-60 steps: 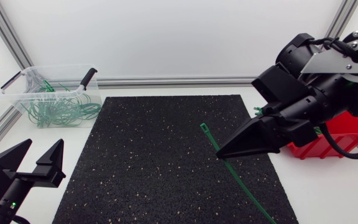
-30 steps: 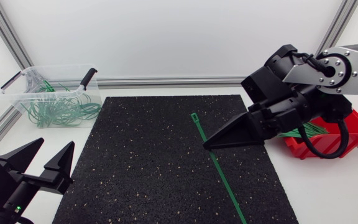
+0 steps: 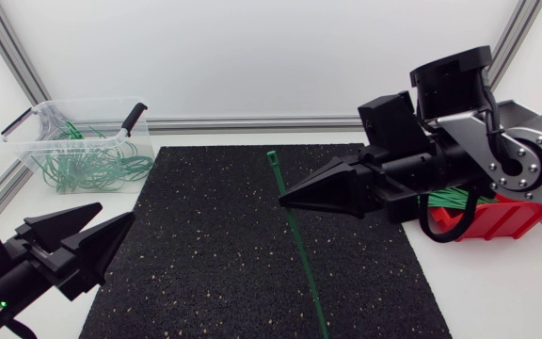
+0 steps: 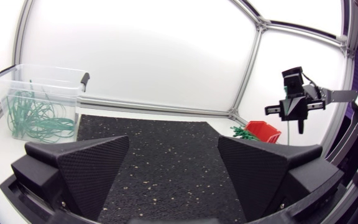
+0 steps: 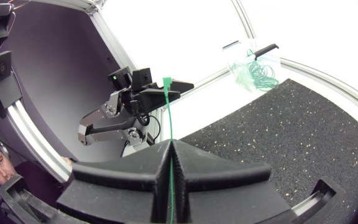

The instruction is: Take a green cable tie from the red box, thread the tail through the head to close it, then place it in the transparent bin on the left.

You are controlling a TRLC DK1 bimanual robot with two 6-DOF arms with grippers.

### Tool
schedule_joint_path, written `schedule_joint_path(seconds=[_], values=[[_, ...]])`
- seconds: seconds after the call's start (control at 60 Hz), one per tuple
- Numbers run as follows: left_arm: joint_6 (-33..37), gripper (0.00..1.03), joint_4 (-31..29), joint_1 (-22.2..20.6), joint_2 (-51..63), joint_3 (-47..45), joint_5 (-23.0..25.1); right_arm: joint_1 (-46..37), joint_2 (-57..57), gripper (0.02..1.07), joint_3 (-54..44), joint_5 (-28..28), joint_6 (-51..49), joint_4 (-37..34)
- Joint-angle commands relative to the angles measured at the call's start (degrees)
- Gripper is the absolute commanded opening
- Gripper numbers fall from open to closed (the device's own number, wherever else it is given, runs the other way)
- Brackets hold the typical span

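Observation:
The straight green cable tie (image 3: 302, 254) will bend in a smooth curve when the robot threads the tie's tail, since closed ties in the transparent bin (image 3: 92, 169) curve in loops.
A straight green cable tie (image 3: 294, 231) hangs over the black mat, its head (image 3: 272, 156) at the far end and its tail toward the front edge. My right gripper (image 3: 286, 198) is shut on it a short way below the head. In the right wrist view the tie (image 5: 168, 115) rises from between the closed fingers (image 5: 135, 177). My left gripper (image 3: 116, 215) stands open at the front left with nothing in it; its wide-set fingers (image 4: 82, 167) point across the mat. More green ties (image 3: 452, 198) lie in the red box (image 3: 502, 218) behind my right arm.
The transparent bin (image 3: 36, 127) at the back left holds several closed green ties (image 3: 92, 165). A black mat (image 3: 215, 264) covers the middle of the table. The aluminium frame rail (image 3: 252, 122) runs along the back.
My right gripper has carried the cable tie leftward, away from the red box and toward the middle of the mat. The left gripper has swung in toward the mat.

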Motion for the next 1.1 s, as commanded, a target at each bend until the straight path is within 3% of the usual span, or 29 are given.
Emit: schedule_joint_path(seconds=[0.0, 0.133, 0.533, 0.9, 1.083], values=[[-4.0, 1.00, 1.5, 1.1, 3.9, 4.5, 3.5, 1.5, -0.2, 0.08, -3.2, 1.4, 8.6, 5.8], [-7.2, 1.00, 3.2, 3.5, 9.8, 8.5, 12.5, 1.9, 1.2, 0.08, -4.5, 1.9, 15.5, 14.3], [-11.1, 1.00, 5.7, 1.7, 24.3, 18.3, 33.7, 2.0, 2.7, 0.08, -5.4, 1.8, 22.8, 20.3], [-12.4, 1.00, 12.8, -12.5, 36.7, 24.4, 35.8, 2.6, 1.8, 0.08, -6.3, 0.2, 26.7, 22.5], [-12.4, 1.00, 16.3, -16.0, 44.2, 27.2, 36.8, 1.7, 0.4, 0.08, -9.2, -1.1, 36.2, 33.1]])
